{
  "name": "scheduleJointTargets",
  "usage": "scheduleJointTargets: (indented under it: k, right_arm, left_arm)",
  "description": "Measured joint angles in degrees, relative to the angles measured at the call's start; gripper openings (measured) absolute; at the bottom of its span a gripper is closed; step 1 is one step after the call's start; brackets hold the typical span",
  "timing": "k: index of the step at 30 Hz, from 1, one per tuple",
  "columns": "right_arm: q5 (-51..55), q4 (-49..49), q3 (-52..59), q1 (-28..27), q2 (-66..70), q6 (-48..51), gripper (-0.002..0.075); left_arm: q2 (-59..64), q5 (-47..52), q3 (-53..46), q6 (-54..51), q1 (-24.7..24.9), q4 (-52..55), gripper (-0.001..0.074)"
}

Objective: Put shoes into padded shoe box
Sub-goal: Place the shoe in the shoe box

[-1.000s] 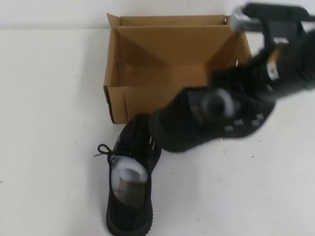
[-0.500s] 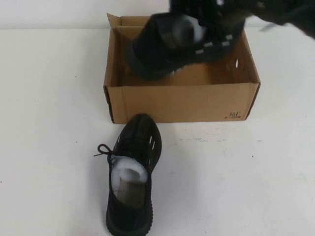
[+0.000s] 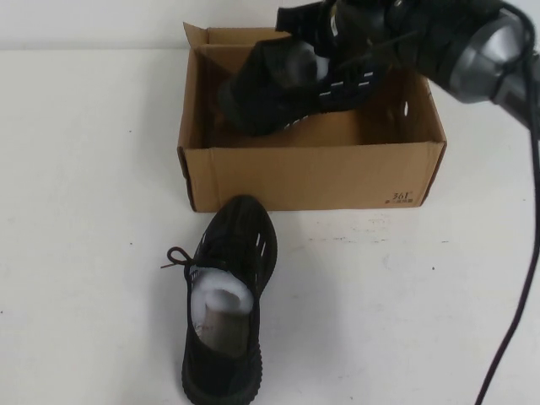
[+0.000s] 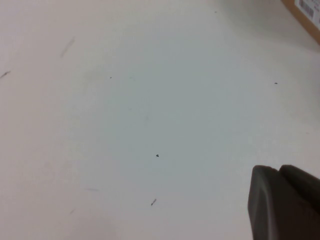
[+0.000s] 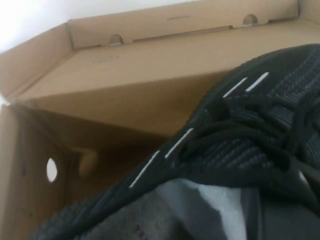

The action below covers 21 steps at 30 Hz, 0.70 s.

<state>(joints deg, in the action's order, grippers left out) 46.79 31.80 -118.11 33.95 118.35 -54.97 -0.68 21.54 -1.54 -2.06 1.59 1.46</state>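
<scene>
Next, my right gripper raises the held sneaker and turns it along the box's length (image 3: 312, 132) before lowering it, because the sneaker slants across the box with its low end (image 3: 251, 116) toward the front.
One black knit sneaker (image 3: 278, 89) with white dashes hangs tilted over the open brown cardboard shoe box (image 3: 312, 173), its heel low inside the box toward the left wall. My right gripper (image 3: 359, 29) is shut on this shoe at its collar, above the box's back right part. In the right wrist view the shoe (image 5: 240, 135) fills the near side, with the box's inner walls (image 5: 150, 65) behind it. The second sneaker (image 3: 226, 295) lies on the table in front of the box, toe pointing at the box, white paper in it. My left gripper (image 4: 282, 200) hovers over bare table, fingers together.
The white table (image 3: 84, 211) spreads to the left and right of the box. A black cable (image 3: 523, 278) hangs down along the right edge. A corner of the box (image 4: 305, 12) with a white label shows in the left wrist view.
My right arm has carried the shoe from in front of the box's right side back over the box. Over the last half second it lowered slightly. The other shoe has not moved.
</scene>
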Motion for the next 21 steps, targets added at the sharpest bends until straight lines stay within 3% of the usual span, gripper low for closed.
scheduleJointTargets:
  k: [10, 21]
  right_arm:
    - [-3.57, 0.01, -2.23, -0.64, 3.97, -5.86, 0.0020]
    - [-0.10, 1.27, -2.23, 0.57, 3.36, -1.42, 0.0020]
  left_arm:
    - [0.00, 0.00, 0.00, 0.00, 0.00, 0.00, -0.0004]
    - [0.00, 0.00, 0.00, 0.00, 0.00, 0.00, -0.0004]
